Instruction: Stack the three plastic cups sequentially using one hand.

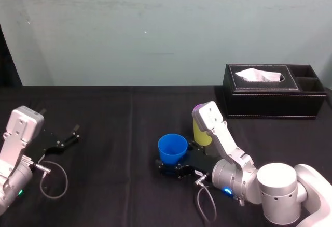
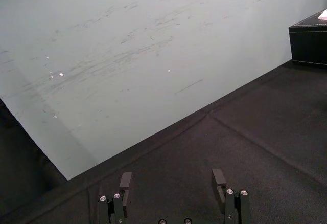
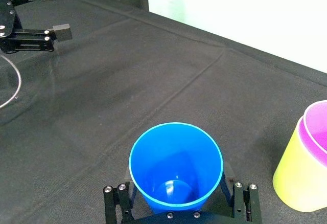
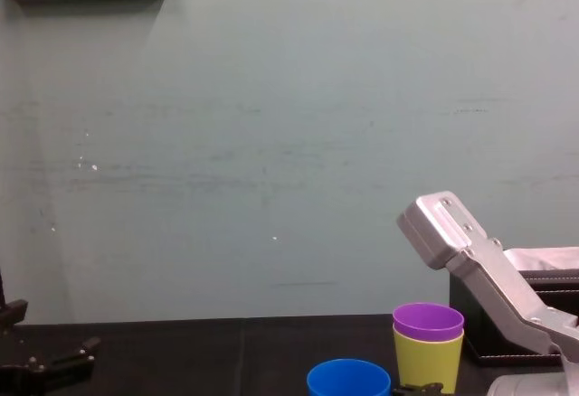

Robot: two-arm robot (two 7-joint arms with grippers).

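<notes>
My gripper will lower the blue cup [image 4: 348, 380] inside, and the cup will sink nearly to its rim, because only the purple cup's rim [image 4: 428, 333] shows above the yellow-green cup.
The blue cup [image 1: 172, 148] [image 3: 176, 165] [image 4: 348, 378] stands upright on the black table, mouth up. My right gripper [image 1: 169, 166] [image 3: 177, 184] is open, one finger on each side of the cup's lower part. Just to its right stands the yellow-green cup [image 1: 202, 133] [image 3: 299, 180] [image 4: 427, 362] with the purple cup [image 1: 197, 107] [image 3: 318, 132] [image 4: 428, 320] nested inside, only its rim showing. My left gripper [image 1: 71, 135] [image 2: 172, 180] rests open at the table's left, nothing between its fingers.
A black tissue box [image 1: 272, 89] [image 2: 309, 40] stands at the back right, close behind the nested cups. A pale wall runs along the table's far edge. The black cloth [image 1: 119, 128] between the two arms is bare.
</notes>
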